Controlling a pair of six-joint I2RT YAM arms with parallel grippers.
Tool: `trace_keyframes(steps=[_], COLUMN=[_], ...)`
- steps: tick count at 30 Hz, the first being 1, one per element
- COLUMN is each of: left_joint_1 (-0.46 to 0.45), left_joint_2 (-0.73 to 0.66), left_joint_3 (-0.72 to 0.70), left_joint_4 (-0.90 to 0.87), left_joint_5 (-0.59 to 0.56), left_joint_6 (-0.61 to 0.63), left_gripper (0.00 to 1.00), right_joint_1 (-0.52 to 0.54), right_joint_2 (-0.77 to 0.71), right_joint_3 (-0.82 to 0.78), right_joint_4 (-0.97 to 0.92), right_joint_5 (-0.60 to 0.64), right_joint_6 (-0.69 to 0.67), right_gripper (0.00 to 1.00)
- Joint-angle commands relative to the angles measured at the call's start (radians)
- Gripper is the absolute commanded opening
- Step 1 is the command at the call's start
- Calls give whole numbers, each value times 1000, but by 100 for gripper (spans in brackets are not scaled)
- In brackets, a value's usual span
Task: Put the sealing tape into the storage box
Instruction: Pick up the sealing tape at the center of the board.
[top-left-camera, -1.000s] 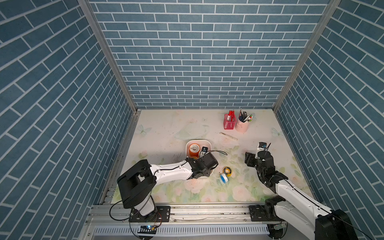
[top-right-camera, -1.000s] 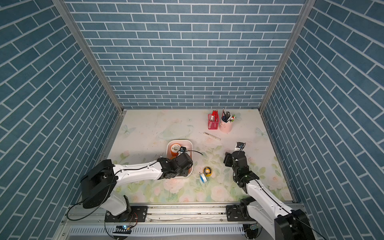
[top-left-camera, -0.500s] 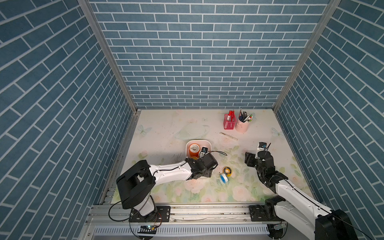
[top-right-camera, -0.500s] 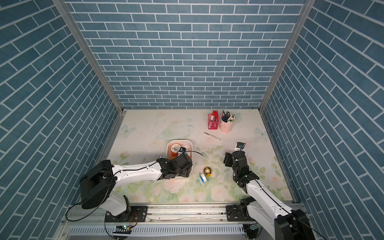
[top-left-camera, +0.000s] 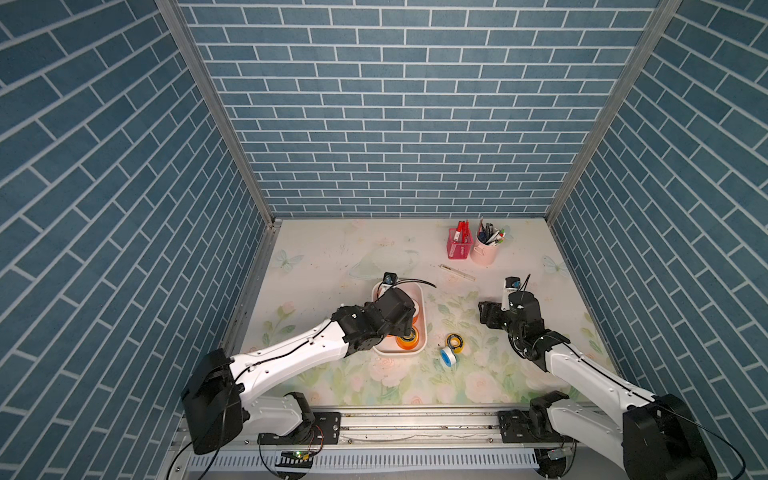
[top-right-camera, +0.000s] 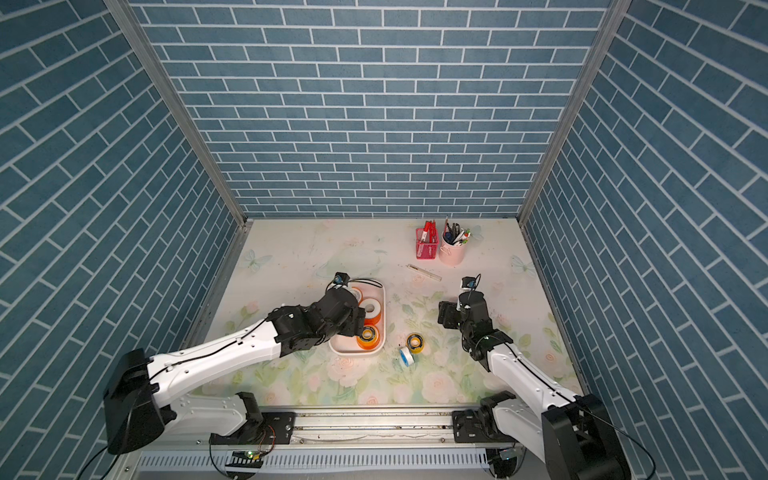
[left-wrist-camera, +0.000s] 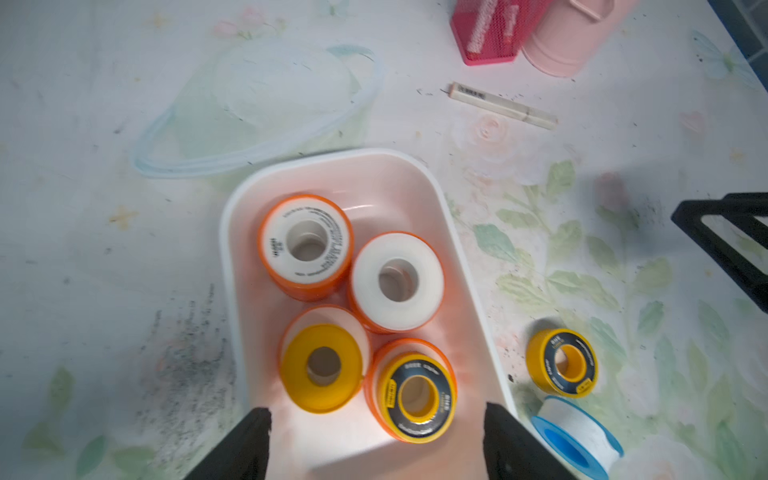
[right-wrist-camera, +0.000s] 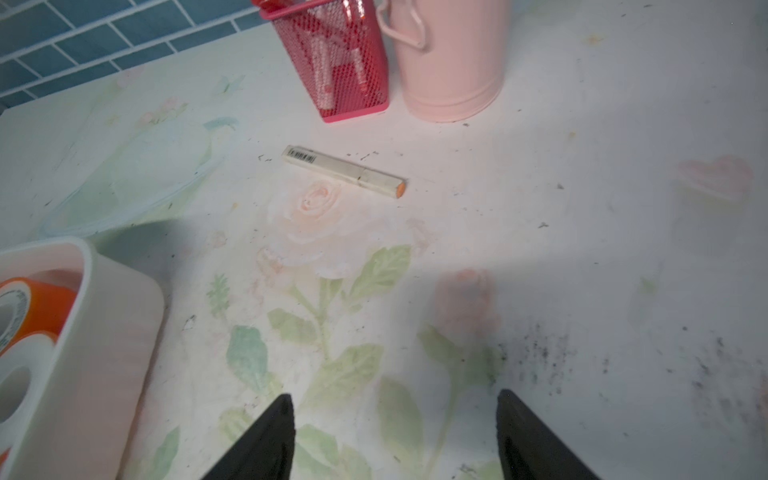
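The blue spool (top-left-camera: 449, 357) is lying on its round side next to the yellow spool. The blue spool will roll away when I pick up the yellow spool.
The storage box (top-left-camera: 421, 297), a shallow white tray, sits mid-table and holds several sealing tape spools (left-wrist-camera: 397, 282) with orange or yellow flanges. My left gripper (left-wrist-camera: 378, 415) hovers open over the box's near end, with nothing between its fingers. An orange spool with a black label (left-wrist-camera: 415, 392) lies just ahead of it. On the table right of the box lie a yellow spool (top-left-camera: 456, 341) and a blue spool (top-left-camera: 449, 355). They also show in the left wrist view: the yellow spool (left-wrist-camera: 561, 361) and the blue spool (left-wrist-camera: 577, 436). My right gripper (right-wrist-camera: 395, 403) is open above bare table, to the right of the box (right-wrist-camera: 108, 332).
A red mesh basket (top-left-camera: 459, 245) and a pink pen cup (top-left-camera: 484, 251) stand at the back right. A cream pen (top-left-camera: 457, 272) lies loose in front of them. Blue brick walls close three sides.
My left arm has risen; the right arm stays nearly where it was. The left jaws have spread wider over the box, and the right jaws have widened a little.
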Motion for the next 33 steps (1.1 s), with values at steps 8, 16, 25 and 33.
trace_keyframes(steps=[8,16,25,33], left_joint_1=[148,167,180,182], left_joint_2=[-118,-139,-163,-158], left_joint_3=[-67,-124,-132,-132], left_joint_4=[-80,-43,-37,-38], left_joint_5=[15,40,46,50], left_joint_6=[121,139,148,150], left_gripper=[85,85,85,85], right_joint_1=[178,281,368,392], right_joint_2=[115,196,289,315], right_joint_3=[121,150,186,197], right_joint_4=[-189,-231,-236,-275], right_joint_5=[-87,-77,-29,8], right_joint_6=[-53,-41,-16,-14], right_gripper=[76,77,77,76])
